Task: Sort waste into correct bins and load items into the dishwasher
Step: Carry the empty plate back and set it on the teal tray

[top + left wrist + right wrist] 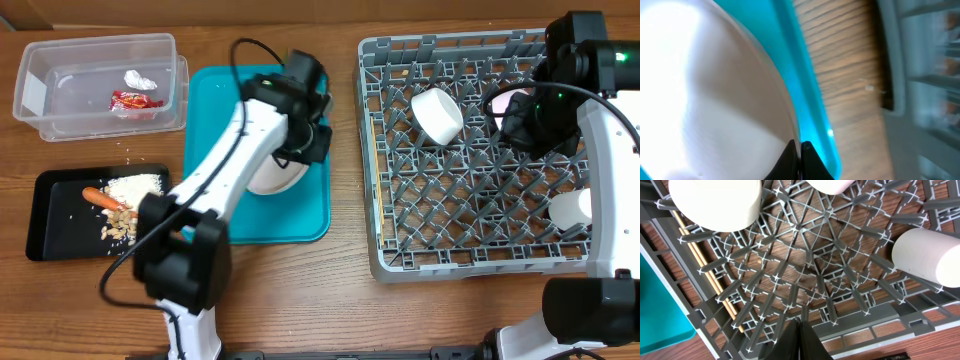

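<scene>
The robot's left gripper should free the white plate's rim (297, 179) for the right gripper to take, because the grey dishwasher rack (465, 180) stands on the right gripper's side.
My left gripper (298, 150) (800, 145) is shut on the rim of the round white plate (272, 180) (715, 90), which hangs over the teal tray (215, 110) (812, 105). My right gripper (799, 323) (530, 125) hangs shut and empty over the grey dishwasher rack (470, 266) (670, 245). In the rack are a white bowl (437, 115) (715, 202), a second bowl (505, 100) partly under the right arm, a white cup (570, 210) (927, 255) and the chopsticks (705, 265) along the left wall.
The clear tub (40, 95) at the back left holds the red wrapper (133, 100) and the crumpled white wrapper (137, 78). The black tray (50, 230) holds the carrot (101, 197), rice (135, 186) and peanuts (118, 225). Bare wood separates the teal tray and the rack.
</scene>
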Controlling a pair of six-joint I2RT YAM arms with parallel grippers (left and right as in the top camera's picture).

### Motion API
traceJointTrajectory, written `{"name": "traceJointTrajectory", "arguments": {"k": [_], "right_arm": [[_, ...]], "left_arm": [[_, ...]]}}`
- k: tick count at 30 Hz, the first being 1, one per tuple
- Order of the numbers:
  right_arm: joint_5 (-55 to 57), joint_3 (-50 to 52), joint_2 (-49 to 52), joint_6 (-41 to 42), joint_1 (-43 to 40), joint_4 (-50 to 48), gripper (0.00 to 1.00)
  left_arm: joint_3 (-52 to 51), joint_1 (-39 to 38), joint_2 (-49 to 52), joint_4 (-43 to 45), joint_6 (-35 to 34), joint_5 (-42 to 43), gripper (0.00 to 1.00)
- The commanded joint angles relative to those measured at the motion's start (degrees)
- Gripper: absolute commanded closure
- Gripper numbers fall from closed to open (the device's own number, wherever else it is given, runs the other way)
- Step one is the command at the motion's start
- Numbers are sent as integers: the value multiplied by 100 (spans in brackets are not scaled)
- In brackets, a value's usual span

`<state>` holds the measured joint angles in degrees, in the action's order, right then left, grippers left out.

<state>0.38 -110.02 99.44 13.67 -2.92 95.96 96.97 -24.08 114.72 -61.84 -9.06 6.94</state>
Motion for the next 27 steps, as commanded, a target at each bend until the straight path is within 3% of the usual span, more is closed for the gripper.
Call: {"name": "traceJointTrajectory", "arguments": {"k": [1,6,7,12,14,16,17,20,25,27], "right_arm": [[-2,-31,-33,-17,-7,-24,95],[-2,-31,-33,-15,-4,-28,94],[-2,-31,-33,-15,-7,-26,94],[-2,-31,-33,-15,-4,-28,88],[-4,-31,-33,-17,-4,-39,86],[-33,-31,-33,-20,-4,-142,83],[-118,-31,-33,-22,-4,-199,73],[-756,-31,-33,-116,2,-492,61],[-2774,-31,-33,-328,415,-1403,51],[-2824,-31,-33,-326,833,-1762,48]], "left_arm": [[103,-24,92,15,-431,-1047,96],[129,-15,79,-72,-422,-1032,48],[166,-15,66,-136,-424,-1029,43],[551,201,-184,-518,-439,-903,41],[704,452,-380,-656,-544,-796,40],[833,1058,-756,-835,-605,-566,33],[835,1281,-874,-896,-645,-533,30],[835,1998,-1145,-1182,-739,-538,8],[835,3178,-1300,-1777,-833,-382,5],[824,3556,-1287,-1888,-835,-201,0]]}}
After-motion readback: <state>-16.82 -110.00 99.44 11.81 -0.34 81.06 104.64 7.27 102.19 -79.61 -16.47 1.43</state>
